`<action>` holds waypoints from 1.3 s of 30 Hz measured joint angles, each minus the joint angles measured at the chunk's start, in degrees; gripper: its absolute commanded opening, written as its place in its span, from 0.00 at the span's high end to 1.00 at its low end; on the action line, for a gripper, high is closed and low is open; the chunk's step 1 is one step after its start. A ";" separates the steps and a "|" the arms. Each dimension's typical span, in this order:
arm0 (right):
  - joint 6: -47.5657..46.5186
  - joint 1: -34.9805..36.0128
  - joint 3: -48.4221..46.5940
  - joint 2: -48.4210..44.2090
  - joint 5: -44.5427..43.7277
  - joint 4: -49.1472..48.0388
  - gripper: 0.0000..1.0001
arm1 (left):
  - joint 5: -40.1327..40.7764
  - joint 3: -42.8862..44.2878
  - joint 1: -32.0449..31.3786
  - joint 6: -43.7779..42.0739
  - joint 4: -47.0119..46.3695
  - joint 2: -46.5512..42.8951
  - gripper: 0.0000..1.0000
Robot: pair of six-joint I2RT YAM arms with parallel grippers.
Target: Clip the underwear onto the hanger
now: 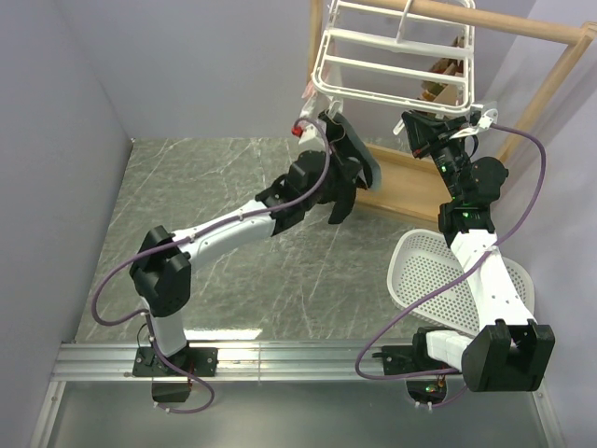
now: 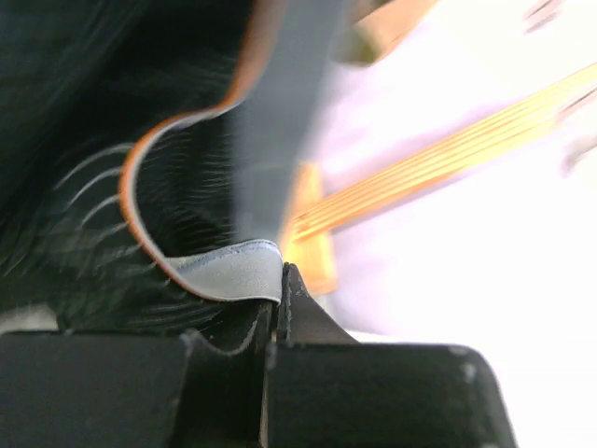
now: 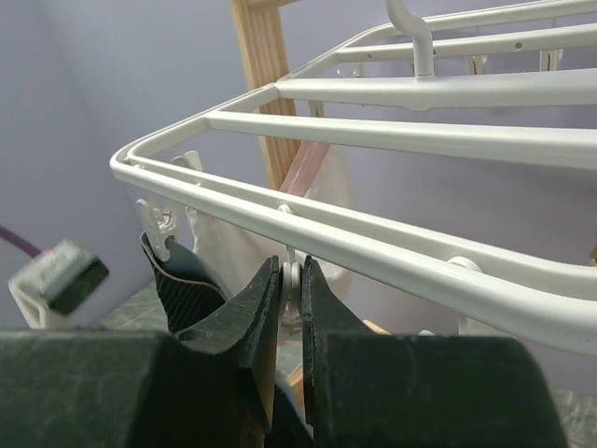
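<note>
My left gripper should back off, turn the grey waistband (image 1: 367,166) it is holding and bring it across, because the waistband hangs bunched, well short of my right gripper's clip (image 1: 399,127).
The white hanger (image 1: 392,98) hangs from the wooden frame; its bars cross the right wrist view (image 3: 392,135). My left gripper (image 1: 338,129) is raised just under the hanger's near left corner, shut on the black underwear (image 1: 362,163). In the left wrist view the fingers (image 2: 280,280) pinch the grey waistband with orange trim (image 2: 177,187). My right gripper (image 1: 422,123) is under the hanger's near bar, shut on a small white clip (image 3: 293,280) hanging from it. A corner of the underwear (image 3: 182,285) shows beside another clip (image 3: 154,224) at the left.
The light wooden frame (image 1: 550,84) with its tray base stands behind the arms. A white perforated basket (image 1: 420,271) lies on the table by the right arm. A whitish pouch (image 3: 224,247) hangs behind the near bar. A brown item (image 1: 438,82) hangs farther back.
</note>
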State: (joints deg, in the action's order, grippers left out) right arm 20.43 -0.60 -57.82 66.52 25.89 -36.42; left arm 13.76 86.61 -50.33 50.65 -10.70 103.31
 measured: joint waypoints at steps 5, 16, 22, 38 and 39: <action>0.15 0.00 0.00 0.00 1.29 -0.17 1.00 | 0.00 12.15 0.31 3.87 5.97 1.81 1.00; -0.17 -0.02 0.02 0.63 3.80 -1.29 1.00 | 1.07 30.47 1.07 14.82 24.17 9.84 1.00; -0.52 -0.02 0.02 0.92 5.11 -1.86 1.00 | -0.79 31.71 1.75 18.62 28.06 11.58 1.00; -2.36 1.29 0.02 1.01 6.47 -3.82 1.00 | -7.08 30.38 3.89 25.24 25.81 11.61 1.00; -2.40 1.38 0.02 1.01 6.38 -3.85 1.00 | -6.99 29.29 3.85 25.38 24.87 11.21 1.00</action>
State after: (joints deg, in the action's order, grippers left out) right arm 18.02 0.78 -57.80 67.53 32.27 -40.27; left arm 6.76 115.90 -46.48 76.03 14.17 114.52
